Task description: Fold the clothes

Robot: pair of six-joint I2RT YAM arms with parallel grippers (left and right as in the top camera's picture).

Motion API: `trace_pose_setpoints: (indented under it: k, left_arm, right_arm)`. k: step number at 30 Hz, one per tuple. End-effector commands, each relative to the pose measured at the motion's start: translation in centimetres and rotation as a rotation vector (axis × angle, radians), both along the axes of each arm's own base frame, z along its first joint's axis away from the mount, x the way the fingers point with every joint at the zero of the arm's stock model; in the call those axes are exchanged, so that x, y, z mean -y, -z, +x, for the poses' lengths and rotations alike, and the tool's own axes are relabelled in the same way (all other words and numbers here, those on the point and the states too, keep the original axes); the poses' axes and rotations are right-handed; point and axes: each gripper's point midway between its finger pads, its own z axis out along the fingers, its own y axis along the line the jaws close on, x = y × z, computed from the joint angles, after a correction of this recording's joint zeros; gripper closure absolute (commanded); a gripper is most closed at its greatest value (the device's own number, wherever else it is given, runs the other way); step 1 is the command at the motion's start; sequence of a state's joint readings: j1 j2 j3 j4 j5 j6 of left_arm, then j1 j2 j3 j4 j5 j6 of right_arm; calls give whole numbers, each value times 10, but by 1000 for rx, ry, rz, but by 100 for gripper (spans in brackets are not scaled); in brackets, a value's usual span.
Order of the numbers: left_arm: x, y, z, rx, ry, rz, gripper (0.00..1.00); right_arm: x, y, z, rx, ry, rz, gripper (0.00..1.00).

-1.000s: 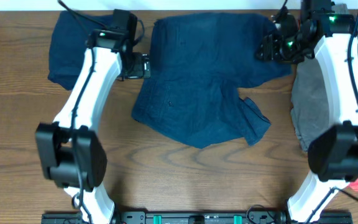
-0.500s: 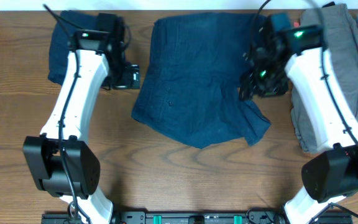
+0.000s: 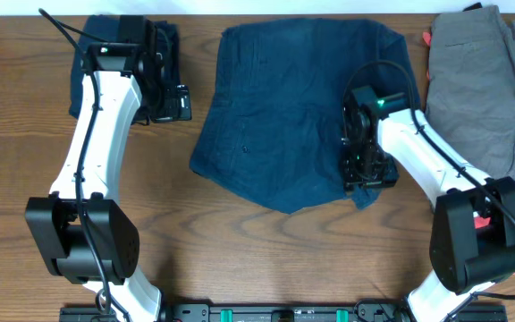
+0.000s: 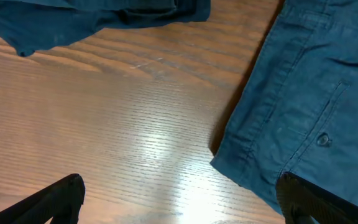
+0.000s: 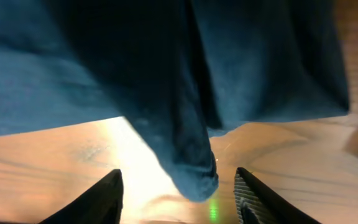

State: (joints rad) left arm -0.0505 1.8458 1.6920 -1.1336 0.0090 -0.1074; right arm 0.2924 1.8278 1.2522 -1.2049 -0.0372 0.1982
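The shorts' lower flap (image 3: 365,197) is bunched in a narrow fold, so my right gripper should take it and spread it toward the grey trousers (image 3: 479,103) before folding.
Dark navy-blue shorts (image 3: 284,107) lie spread on the table's middle. My left gripper (image 3: 175,103) is open and empty over bare wood beside the shorts' left edge; the left wrist view shows its fingers (image 4: 182,208) wide apart, the shorts' waistband (image 4: 303,99) at right. My right gripper (image 3: 367,170) is over the shorts' rumpled lower right flap. In the right wrist view its fingers (image 5: 179,202) are open with a hanging fold of the navy fabric (image 5: 188,155) between them, not pinched. Grey trousers (image 3: 481,80) lie at the right.
Another dark navy garment (image 3: 88,72) lies bunched at the back left, its edge visible in the left wrist view (image 4: 92,18). A sliver of coral-pink fabric (image 3: 426,38) peeks out by the grey trousers. Bare wood table (image 3: 266,259) runs along the front.
My right gripper has swung from the shorts' back right corner forward to the lower right flap. My left gripper has drawn back and left, off the shorts' edge.
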Motion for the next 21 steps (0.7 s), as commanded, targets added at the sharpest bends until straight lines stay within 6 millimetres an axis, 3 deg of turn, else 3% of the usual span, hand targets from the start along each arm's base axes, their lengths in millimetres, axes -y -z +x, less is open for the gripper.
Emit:
trace_pose_setpoints:
  k: [1,3,7,12,18,21]
  left_arm:
    - [1,11,-7,-29,-4,-7,0]
    - [2,17,-9,-38,-7,-10,0]
    - [2,28,-12,-50,-21,-12,0]
    - [2,35,-13,-51,-21,-12,0]
    - [2,34,-8,-33,-21,-13,0]
    - [2,34,-7,-26,-22,-13,0]
  right_arm:
    - [-8,7,-10,-10,2,8,49]
    - [-9,11,-10,-2,-3,10,59]
    - [-4,10,-1,38,18,-20,99]
    - [19,-21,23,149,80,-65,99]
    - [61,-90,56,358,167,-38,99]
    - [81,-107,73,449,210,-13,99]
